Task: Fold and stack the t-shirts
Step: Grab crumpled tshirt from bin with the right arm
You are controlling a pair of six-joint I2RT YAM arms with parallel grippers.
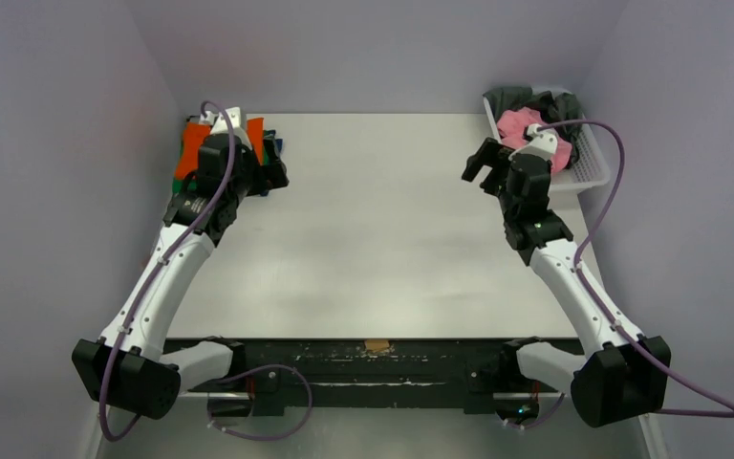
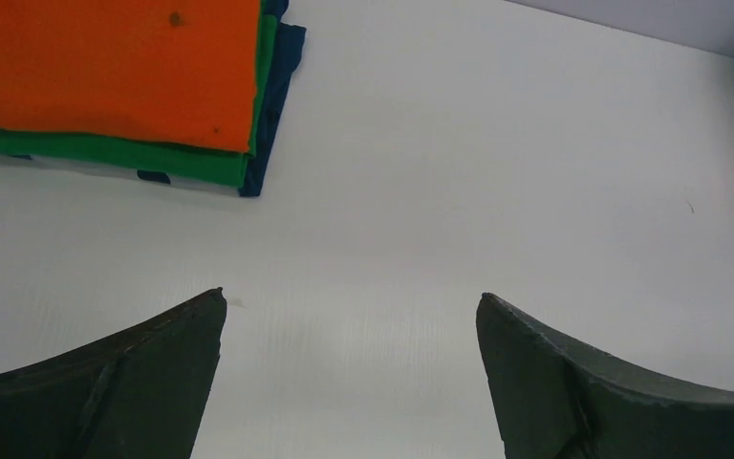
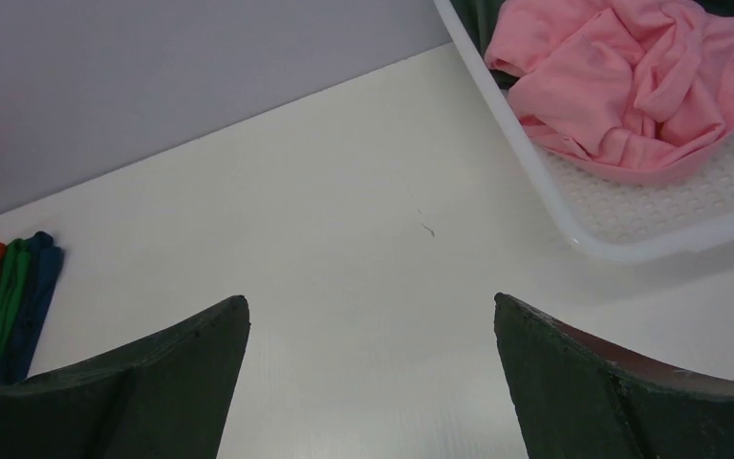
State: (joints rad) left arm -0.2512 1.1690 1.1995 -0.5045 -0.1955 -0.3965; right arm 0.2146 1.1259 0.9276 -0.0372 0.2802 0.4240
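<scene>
I go on reaching into the basket with my right gripper before it closes on the pink folds [image 3: 588, 120], because the salmon pink t-shirt [image 1: 516, 126] is lying over the dark grey one.
A folded stack lies at the table's far left corner: a bright orange t-shirt [image 2: 115, 67] on top, a green t-shirt [image 2: 105, 153] under it, and a dark blue one [image 2: 277, 86] at the bottom. The stack also shows in the top view [image 1: 191, 143] and the right wrist view [image 3: 0, 296]. A crumpled salmon pink t-shirt [image 3: 631, 76] lies in the white basket [image 3: 650, 220] at the far right, with a dark grey t-shirt [image 1: 526, 98] behind it. My left gripper [image 2: 352, 306] is open and empty beside the stack. My right gripper [image 3: 371, 306] is open and empty left of the basket.
The white table [image 1: 373, 229] spans the view between the two arms. The basket [image 1: 593, 172] sits at the far right corner against grey walls. A black bar [image 1: 373, 359] runs along the near edge by the arm bases.
</scene>
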